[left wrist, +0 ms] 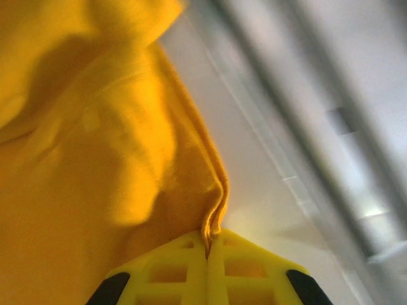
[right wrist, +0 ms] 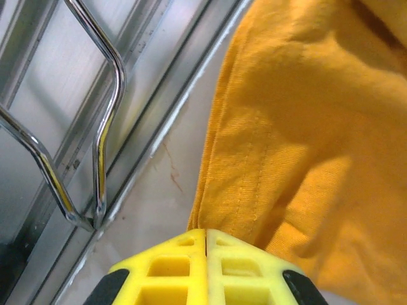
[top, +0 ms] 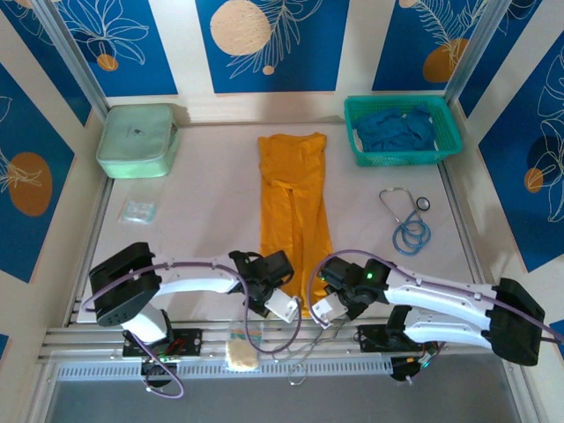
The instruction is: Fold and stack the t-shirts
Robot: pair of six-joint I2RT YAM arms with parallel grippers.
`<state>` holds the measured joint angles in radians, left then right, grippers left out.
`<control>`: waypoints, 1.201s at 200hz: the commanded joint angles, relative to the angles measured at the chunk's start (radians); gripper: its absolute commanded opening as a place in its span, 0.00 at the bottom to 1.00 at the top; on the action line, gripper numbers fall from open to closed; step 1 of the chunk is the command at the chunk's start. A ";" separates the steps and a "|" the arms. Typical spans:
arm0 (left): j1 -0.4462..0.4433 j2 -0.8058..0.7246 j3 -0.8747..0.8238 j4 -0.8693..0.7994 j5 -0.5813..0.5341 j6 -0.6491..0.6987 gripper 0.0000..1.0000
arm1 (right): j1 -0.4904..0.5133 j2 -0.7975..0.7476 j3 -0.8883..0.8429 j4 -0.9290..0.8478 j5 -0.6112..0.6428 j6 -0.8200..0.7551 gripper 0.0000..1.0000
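My left gripper keeps going toward the t-shirt's far end and lets go on its upper part (top: pixel 293 166), because my grippers pinch both (left wrist: pixel 216 213) near corners of the straight t-shirt.
A mustard-orange t-shirt (top: pixel 293 203), folded lengthwise into a long strip, lies down the middle of the table with its near end between my two grippers. My left gripper (top: pixel 280 305) is shut on the left corner of that near end. In the left wrist view its yellow jaws (left wrist: pixel 208 239) meet on a bunched edge of the orange cloth (left wrist: pixel 95 165). My right gripper (top: pixel 322 308) is shut on the right corner, and the hem of the t-shirt (right wrist: pixel 299 127) runs into its closed tips (right wrist: pixel 206 232). Deep blue t-shirts (top: pixel 394 129) lie crumpled in the basket at the back right.
The teal mesh basket (top: pixel 401 159) stands at the back right and a mint-green pouch (top: pixel 137 139) at the back left. A stethoscope (top: pixel 407 222) lies right of the shirt, a small clear packet (top: pixel 138 211) left of it. Metal rails and a wire hook (right wrist: pixel 102 133) line the near edge.
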<state>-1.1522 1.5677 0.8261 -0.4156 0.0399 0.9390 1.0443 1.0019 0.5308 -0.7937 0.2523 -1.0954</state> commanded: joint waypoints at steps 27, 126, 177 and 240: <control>0.012 -0.096 -0.016 0.150 -0.237 -0.044 0.00 | -0.011 -0.079 0.042 -0.055 0.011 0.067 0.00; 0.037 -0.244 0.011 0.074 -0.308 0.035 0.00 | -0.157 0.002 0.230 0.082 0.046 0.126 0.00; 0.196 -0.287 0.039 0.107 -0.230 0.088 0.00 | -0.283 0.177 0.371 0.140 0.044 0.124 0.00; 0.408 -0.140 0.194 0.195 -0.058 0.128 0.00 | -0.421 0.384 0.579 0.246 0.037 0.170 0.00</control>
<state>-0.7956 1.3640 0.9417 -0.2741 -0.1207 1.0340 0.6666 1.3323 1.0370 -0.6159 0.3111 -0.9634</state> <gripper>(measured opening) 0.061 0.043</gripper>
